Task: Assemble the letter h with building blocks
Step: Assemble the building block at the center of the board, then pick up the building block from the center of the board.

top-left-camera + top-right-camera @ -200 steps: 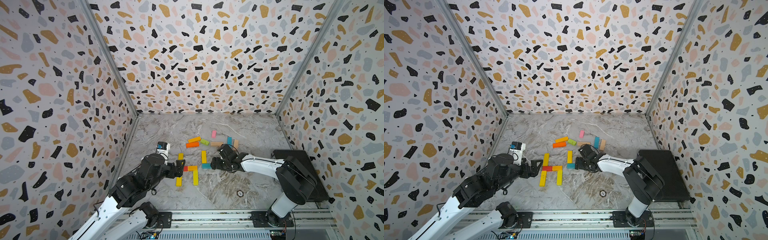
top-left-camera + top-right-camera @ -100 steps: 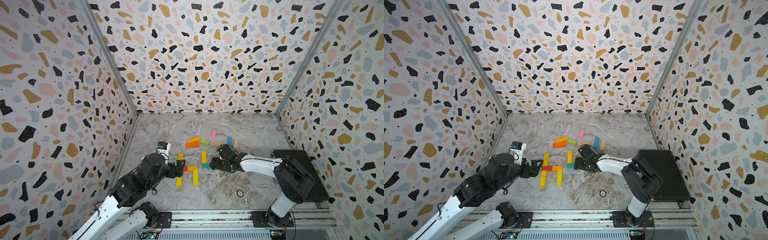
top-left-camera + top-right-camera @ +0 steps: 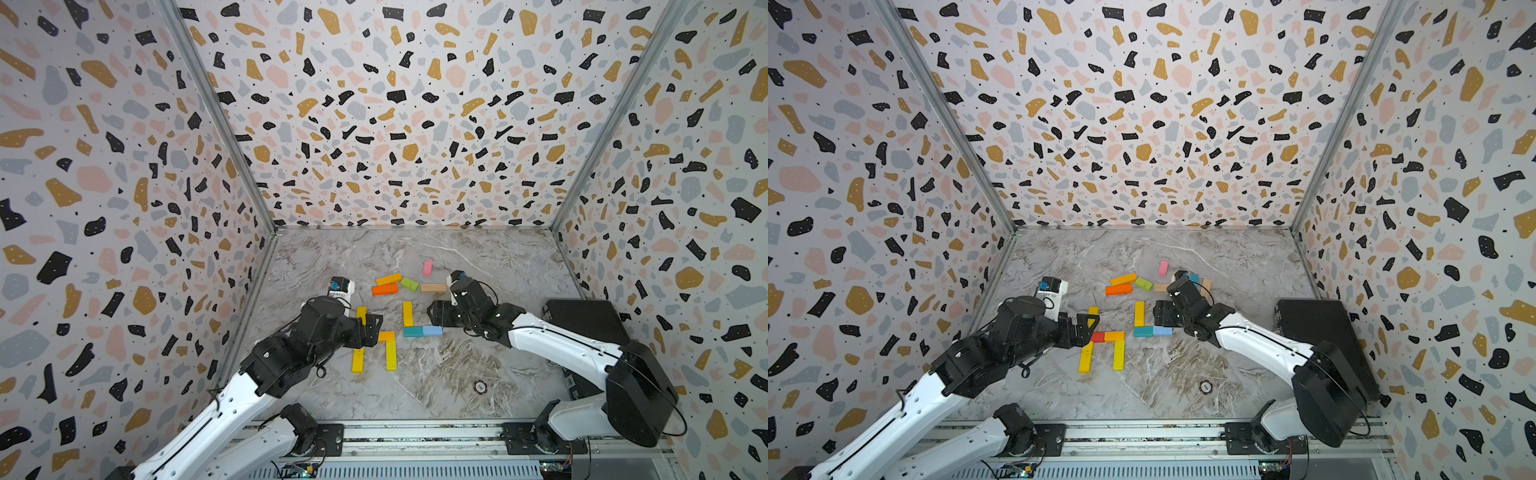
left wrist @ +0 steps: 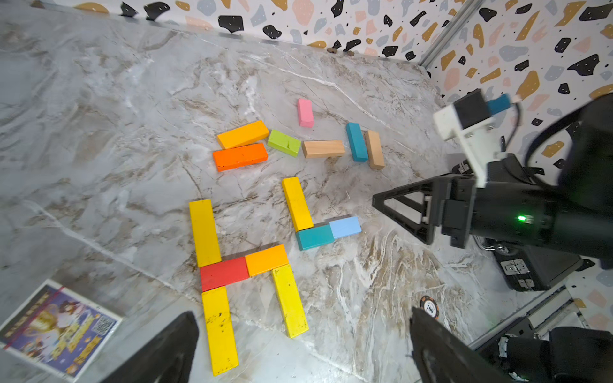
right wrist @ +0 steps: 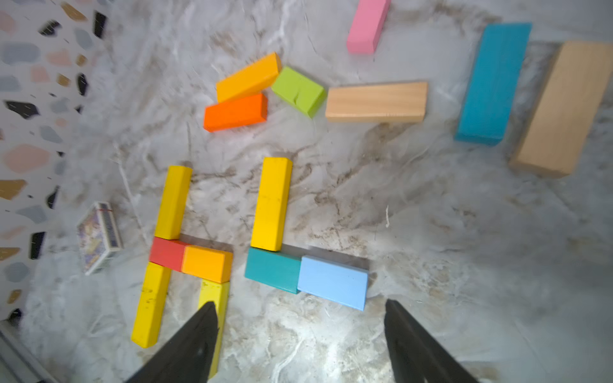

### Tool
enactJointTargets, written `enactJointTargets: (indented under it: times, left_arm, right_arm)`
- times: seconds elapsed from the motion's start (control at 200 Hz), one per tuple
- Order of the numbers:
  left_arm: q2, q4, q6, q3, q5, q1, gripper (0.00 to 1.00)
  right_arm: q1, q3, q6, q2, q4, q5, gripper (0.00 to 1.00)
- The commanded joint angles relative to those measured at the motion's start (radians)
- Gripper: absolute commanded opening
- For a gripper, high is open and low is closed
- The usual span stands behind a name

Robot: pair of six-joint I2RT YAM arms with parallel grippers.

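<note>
Both long sides [image 3: 432, 292] of the wood block are free, so my left gripper should keep moving toward the wood block [image 3: 433, 287] next to the green block until its fingers straddle the wood block's middle.
Near my left gripper [image 3: 372, 328], several building blocks lie joined flat: a yellow bar [image 4: 204, 232], red [image 4: 224, 273] and orange [image 4: 267, 260] halves, and two yellow legs [image 4: 219, 328]. Beside them, another yellow bar [image 3: 407, 313] meets a teal block [image 3: 413, 331] and a light blue block [image 3: 432, 330]. My right gripper [image 3: 436, 312] hovers open just right of this group, holding nothing. The left gripper [image 4: 302, 316] is wide open and holds nothing. Loose orange [image 4: 240, 156], green [image 4: 284, 143], pink [image 4: 305, 112], teal [image 4: 357, 142] and plain wood [image 4: 323, 149] blocks lie farther back.
A small printed card box [image 4: 59, 328] lies left of the joined blocks. A poker chip [image 3: 480, 387] sits on the marble floor toward the front. A black case [image 3: 582, 320] stands at the right wall. Patterned walls close three sides.
The right arm has shifted slightly beside the light blue block. The other blocks stand as before, but the left arm has moved a little to the right.
</note>
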Motion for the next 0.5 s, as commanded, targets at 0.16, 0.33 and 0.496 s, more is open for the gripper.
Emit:
enactJointTargets:
  times: [0.16, 0.33, 0.496]
  left_arm:
    - [0.425, 0.301, -0.101, 0.108, 0.174, 0.06, 0.94]
    - [0.732, 0.393, -0.103, 0.265, 0.205, 0.068, 0.89]
    - [1.037, 0.321, -0.002, 0.521, 0.221, 0.041, 0.91]
  right_arm:
    - [-0.025, -0.111, -0.018, -0.076, -0.071, -0.026, 0.77]
    - [-0.035, -0.187, -0.014, -0.149, -0.075, -0.039, 0.77]
    - [-0.054, -0.229, -0.045, -0.251, -0.15, 0.028, 0.78]
